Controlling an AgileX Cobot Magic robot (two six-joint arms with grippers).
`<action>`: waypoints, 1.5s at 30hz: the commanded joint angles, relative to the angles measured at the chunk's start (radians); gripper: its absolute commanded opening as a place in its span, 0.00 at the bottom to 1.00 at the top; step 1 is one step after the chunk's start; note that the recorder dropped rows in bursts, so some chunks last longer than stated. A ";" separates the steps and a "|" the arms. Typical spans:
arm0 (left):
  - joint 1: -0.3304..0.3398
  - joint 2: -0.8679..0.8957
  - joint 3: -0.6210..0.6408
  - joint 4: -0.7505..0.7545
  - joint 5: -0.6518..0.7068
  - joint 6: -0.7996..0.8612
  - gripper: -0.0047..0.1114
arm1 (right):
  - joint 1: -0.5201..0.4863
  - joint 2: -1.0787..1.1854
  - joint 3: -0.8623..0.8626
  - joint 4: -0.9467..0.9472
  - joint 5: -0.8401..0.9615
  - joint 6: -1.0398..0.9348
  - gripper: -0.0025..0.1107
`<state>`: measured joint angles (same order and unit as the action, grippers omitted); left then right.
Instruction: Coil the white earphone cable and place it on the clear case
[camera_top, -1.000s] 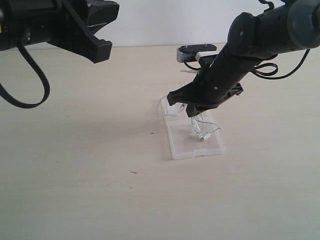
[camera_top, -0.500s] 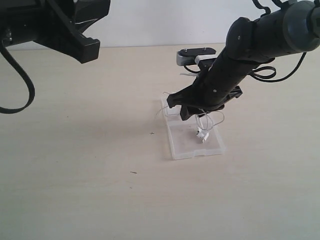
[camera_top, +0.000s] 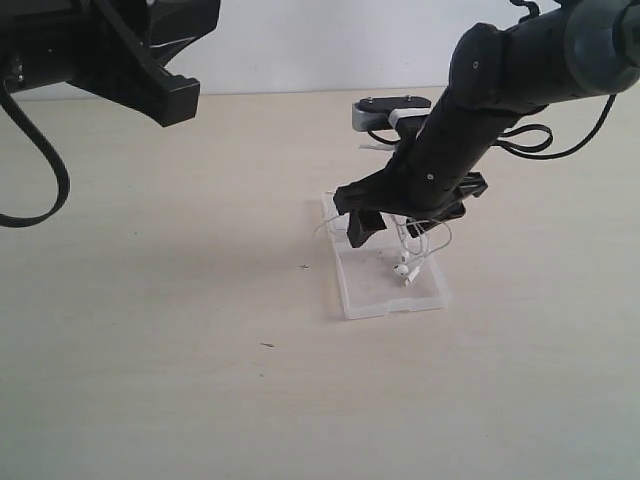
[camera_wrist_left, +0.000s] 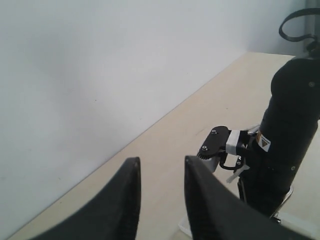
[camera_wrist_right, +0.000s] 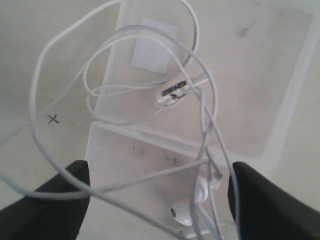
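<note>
The white earphone cable (camera_top: 405, 268) is resting on the clear case and my right gripper's fingers are wide open, so that gripper should keep going up until it is clear of the loops (camera_top: 449, 235).
The clear case (camera_top: 380, 295) lies open and flat on the table, with its whitish patch (camera_wrist_right: 152, 50) in one half. The white earphone cable (camera_top: 412, 245) hangs in loose loops under my right gripper (camera_top: 400, 225) and rests on the case. In the right wrist view the cable (camera_wrist_right: 125, 90) spreads over both halves of the case (camera_wrist_right: 260, 75), the inline piece (camera_wrist_right: 172, 92) near the hinge and the earbuds (camera_wrist_right: 187, 210) between the fingers. My right gripper (camera_wrist_right: 160, 170) is wide open, with strands crossing the gap. My left gripper (camera_wrist_left: 161, 160) is open, empty and raised at the far left (camera_top: 150, 60).
The tan table (camera_top: 200, 300) meets a white wall (camera_top: 300, 45) at the back. The right arm's grey and black camera mount (camera_top: 390, 108) sticks out above the case. Thick black robot cables (camera_top: 535, 140) loop beside the right arm.
My left arm has drawn back to the left. My right gripper's fingers have spread above the case, and the cable loops and earbuds have sunk lower onto it.
</note>
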<state>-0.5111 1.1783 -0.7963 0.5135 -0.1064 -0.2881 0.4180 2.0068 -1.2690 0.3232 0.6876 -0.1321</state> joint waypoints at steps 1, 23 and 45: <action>0.003 -0.007 0.003 -0.005 -0.002 -0.009 0.30 | 0.001 -0.007 -0.045 -0.088 0.100 0.056 0.67; 0.003 -0.007 0.003 -0.005 0.030 -0.051 0.30 | 0.001 -0.094 -0.155 -0.141 0.280 0.067 0.65; 0.003 -0.455 0.348 -0.005 -0.172 -0.360 0.30 | 0.001 -0.997 0.658 0.351 -0.328 -0.371 0.02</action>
<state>-0.5111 0.8076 -0.5263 0.5135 -0.1841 -0.6153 0.4180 1.1454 -0.7484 0.5358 0.4870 -0.3754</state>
